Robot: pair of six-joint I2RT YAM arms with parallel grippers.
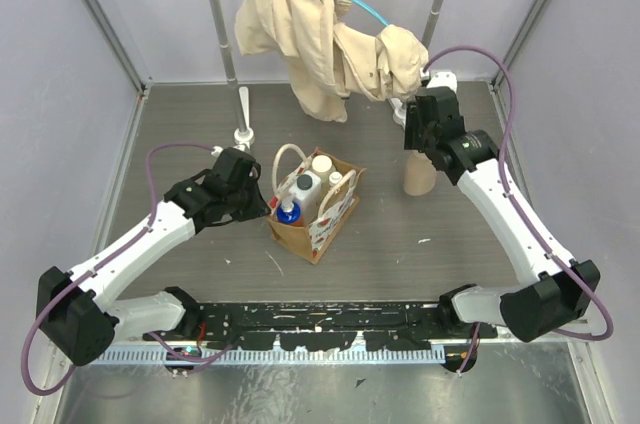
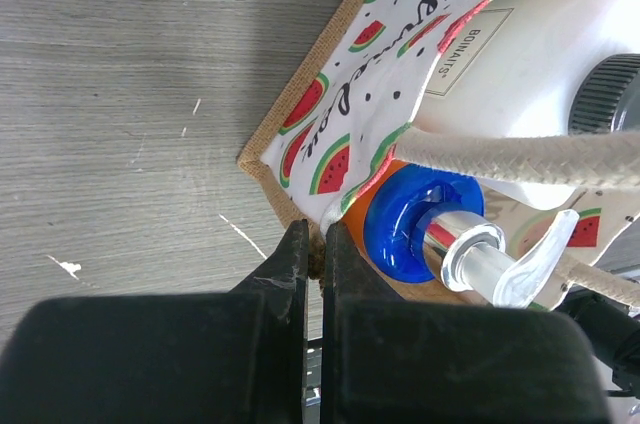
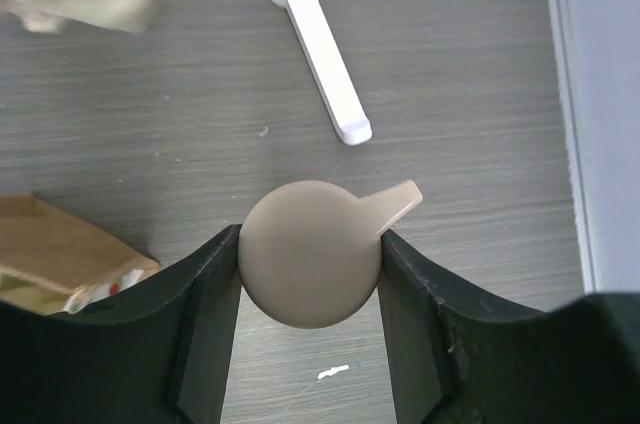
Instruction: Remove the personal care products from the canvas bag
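Observation:
The peach pump bottle (image 1: 419, 176) stands upright and clear of the canvas bag, so the robot's right gripper should go on lowering it until the bottle's base rests on the open tabletop (image 1: 424, 193).
The canvas bag (image 1: 322, 227) stands at mid-table, with a watermelon-print lining (image 2: 340, 94); its corner shows in the right wrist view (image 3: 50, 244). Inside it are a blue-capped orange bottle (image 1: 288, 212) with a silver pump (image 2: 420, 224), a white bottle with a dark cap (image 1: 305, 189) (image 2: 530, 74) and two more bottles with pale caps (image 1: 322, 165). My left gripper (image 1: 262, 206) (image 2: 318, 239) is shut on the bag's near-left rim corner. The peach pump bottle (image 1: 418, 176) (image 3: 310, 264) is held upright just above the table right of the bag. My right gripper (image 1: 420, 139) (image 3: 310, 244) is closed on its round pump head from above.
A clothes rack with a beige garment (image 1: 325, 39) on a blue hanger stands at the back. Its white feet (image 1: 243, 132) (image 3: 320, 44) rest on the table behind the bag and the peach bottle. Enclosure walls bound the left, right and back.

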